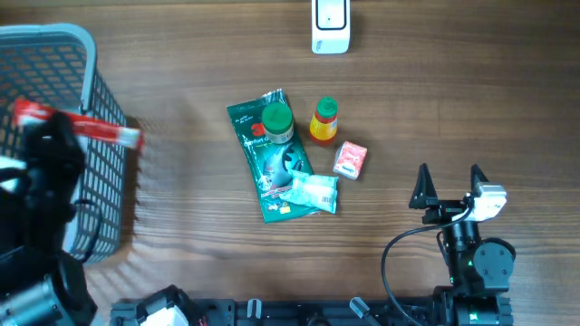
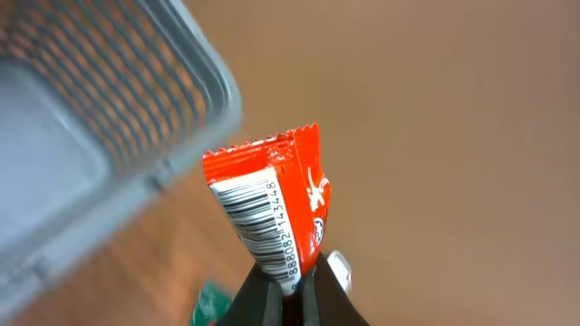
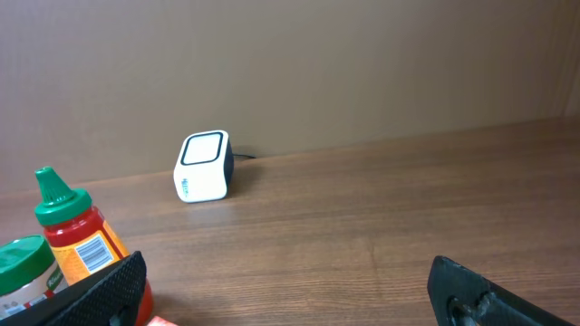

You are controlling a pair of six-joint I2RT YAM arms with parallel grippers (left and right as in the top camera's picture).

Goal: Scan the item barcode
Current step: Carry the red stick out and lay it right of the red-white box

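I keep carrying the red snack packet (image 1: 104, 131) with my left gripper, as the packet is above the basket's side and there is free table (image 1: 376, 170) beside the small box, and let the packet go there.
A red snack packet (image 2: 272, 204) with a white barcode panel facing the left wrist camera is pinched at its lower end by my left gripper (image 2: 294, 288), which is shut on it. From overhead, the packet (image 1: 91, 127) hangs over the right wall of the grey basket, with the left gripper (image 1: 62, 129) at its inner end. The white barcode scanner (image 1: 331, 24) stands at the far edge of the table, and the right wrist view also shows the scanner (image 3: 203, 167). My right gripper (image 1: 449, 184) rests open near the front right, with nothing between its fingers (image 3: 100, 290).
The grey mesh basket (image 1: 95, 81) fills the left side. In the middle lie a green pouch (image 1: 267, 163), a green-lidded jar (image 1: 276, 120), a red sauce bottle (image 1: 323, 119), a small red-and-white box (image 1: 350, 159) and a pale packet (image 1: 313, 192).
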